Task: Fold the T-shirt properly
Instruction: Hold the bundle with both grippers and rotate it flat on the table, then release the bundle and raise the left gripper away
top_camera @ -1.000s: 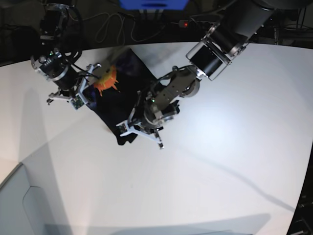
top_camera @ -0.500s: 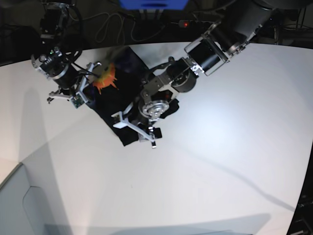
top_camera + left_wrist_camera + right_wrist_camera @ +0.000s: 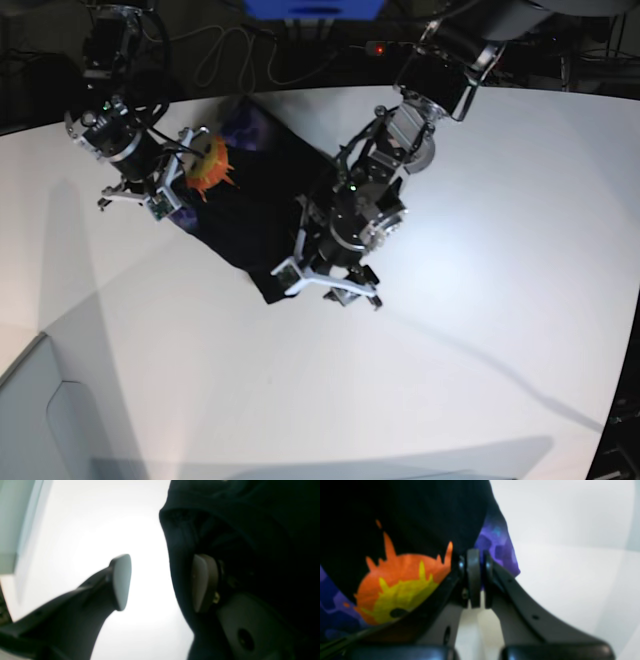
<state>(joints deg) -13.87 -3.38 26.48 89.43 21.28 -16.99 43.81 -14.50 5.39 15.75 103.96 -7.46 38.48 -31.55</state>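
The black T-shirt lies at a slant with the left gripper at its far corner (image 3: 273, 288), so the robot should move the left gripper back and turn the T-shirt straight with the right gripper.
The black T-shirt (image 3: 262, 215) lies bunched on the white table (image 3: 480, 250), and its orange-yellow sun print (image 3: 208, 168) shows at the upper left. My right gripper (image 3: 186, 168) is shut on the shirt's printed edge. In the right wrist view its fingers (image 3: 473, 577) pinch the cloth beside the sun (image 3: 400, 582) and a purple patch (image 3: 495, 542). My left gripper (image 3: 329, 287) is open at the shirt's far corner, away from my base. In the left wrist view (image 3: 160, 582), one pad (image 3: 121, 580) is over bare table and the other pad (image 3: 200, 585) rests against a black fold (image 3: 225, 517).
Cables (image 3: 225, 55) and a blue object (image 3: 315, 8) lie behind the table's edge nearest my base. A pale grey panel (image 3: 40, 420) sits at the lower left corner. The table surface right of and in front of the shirt is white and bare.
My left gripper has turned and shifted right and slightly to the front in the base view at the shirt's far corner. The right gripper has stayed almost still, holding the printed edge.
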